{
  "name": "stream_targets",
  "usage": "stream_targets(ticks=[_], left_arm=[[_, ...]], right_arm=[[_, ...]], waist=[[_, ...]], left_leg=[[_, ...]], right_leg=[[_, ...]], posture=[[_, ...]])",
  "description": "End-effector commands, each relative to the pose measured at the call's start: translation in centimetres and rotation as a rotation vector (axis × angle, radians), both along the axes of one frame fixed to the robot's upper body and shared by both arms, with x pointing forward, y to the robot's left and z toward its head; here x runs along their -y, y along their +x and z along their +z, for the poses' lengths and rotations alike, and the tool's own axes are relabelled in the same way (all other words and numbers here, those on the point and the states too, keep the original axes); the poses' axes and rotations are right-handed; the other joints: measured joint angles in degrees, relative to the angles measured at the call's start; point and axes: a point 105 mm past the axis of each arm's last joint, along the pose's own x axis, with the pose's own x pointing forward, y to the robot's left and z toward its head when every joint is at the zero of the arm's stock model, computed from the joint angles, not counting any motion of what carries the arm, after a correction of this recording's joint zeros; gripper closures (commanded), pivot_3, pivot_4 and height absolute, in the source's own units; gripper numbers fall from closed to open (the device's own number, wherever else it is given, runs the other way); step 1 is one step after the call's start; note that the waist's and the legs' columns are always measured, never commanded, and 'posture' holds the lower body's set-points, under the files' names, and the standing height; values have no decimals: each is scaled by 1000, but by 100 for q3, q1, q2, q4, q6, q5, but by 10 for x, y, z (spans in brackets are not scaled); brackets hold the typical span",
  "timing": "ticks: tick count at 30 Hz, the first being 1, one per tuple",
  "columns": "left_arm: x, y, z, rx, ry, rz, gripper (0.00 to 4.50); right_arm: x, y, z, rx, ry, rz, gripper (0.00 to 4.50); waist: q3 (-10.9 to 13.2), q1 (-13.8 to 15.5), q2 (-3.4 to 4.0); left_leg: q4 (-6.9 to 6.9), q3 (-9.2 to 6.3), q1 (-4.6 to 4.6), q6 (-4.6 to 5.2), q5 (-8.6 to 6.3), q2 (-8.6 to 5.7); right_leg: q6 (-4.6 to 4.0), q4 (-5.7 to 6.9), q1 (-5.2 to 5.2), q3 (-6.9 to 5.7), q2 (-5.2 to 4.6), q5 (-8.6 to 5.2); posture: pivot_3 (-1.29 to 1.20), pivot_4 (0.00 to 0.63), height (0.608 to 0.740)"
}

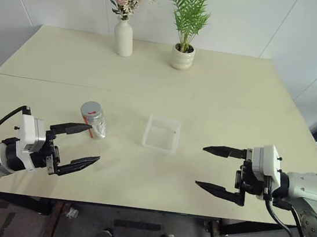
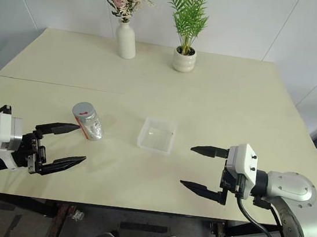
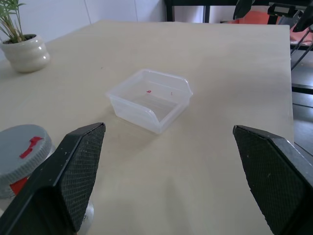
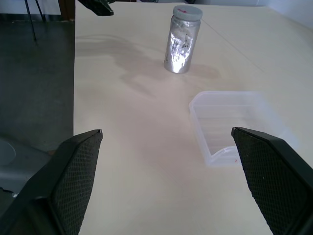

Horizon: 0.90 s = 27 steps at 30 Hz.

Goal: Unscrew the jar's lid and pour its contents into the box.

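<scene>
My gripper will twist the silver-grey lid (image 3: 22, 147). The lid has a deep ribbed rim (image 3: 32, 169), so it will turn slowly and stay in place through the early turns.
The jar (image 1: 94, 120) stands upright on the table, left of centre, with its silver-grey lid (image 1: 91, 109) screwed on; the lid's red mark is plain in the left wrist view (image 3: 22, 152). The contents cannot be made out through the shiny wall. The clear box (image 1: 162, 133) sits to the jar's right, empty; it also appears in the right wrist view (image 4: 234, 125). My left gripper (image 1: 79, 145) is open, hovering just in front of the jar, its upper finger close beside it. My right gripper (image 1: 213, 169) is open near the front right of the table, well apart from the box.
A white vase (image 1: 123, 37) with flowers and a potted plant (image 1: 182, 57) stand at the back of the table. A seam (image 1: 35, 79) runs across the tabletop behind the jar. The table's front edge (image 1: 135, 208) lies just below both grippers.
</scene>
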Motion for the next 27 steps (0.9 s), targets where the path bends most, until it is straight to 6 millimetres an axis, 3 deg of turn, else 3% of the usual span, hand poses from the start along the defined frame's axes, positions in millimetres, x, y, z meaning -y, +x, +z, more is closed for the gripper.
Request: stream_targets(ticks=[1,6,9,18,22,27], left_arm=[[0,0,5,17,17,-13,31],[0,-4,-6,4,12,6,31],[-4,-8,-12,-1,-23,66,31],[-26,-18,-41,81,-154,481,31],[-37,-5,-50,150,-200,700,31],[-27,20,-55,167,-272,719,31]], right_arm=[[-2,-3,9,59,-5,12,0],[-5,-1,4,55,4,11,0],[-13,2,11,64,48,31,0],[-49,9,31,138,114,233,0],[-59,17,42,171,121,284,0],[-72,21,47,196,128,309,0]], waist=[[0,-1,0],[0,-1,0],[0,-21,0],[-4,-23,-9],[-5,12,-11],[-17,20,-30]], left_leg=[[0,0,0,0,0,0],[2,0,1,0,0,0],[1,1,1,0,0,0],[17,3,4,1,0,1],[27,3,3,2,-1,0],[37,1,3,10,5,-2]], right_leg=[[0,0,1,0,0,0],[2,1,1,1,0,1],[2,1,0,3,0,1],[8,10,4,9,1,5],[12,10,8,10,2,8],[14,9,13,10,2,20]], posture=[[0,150,740],[0,150,740],[0,150,740],[0,150,740],[0,150,740],[0,150,740]])
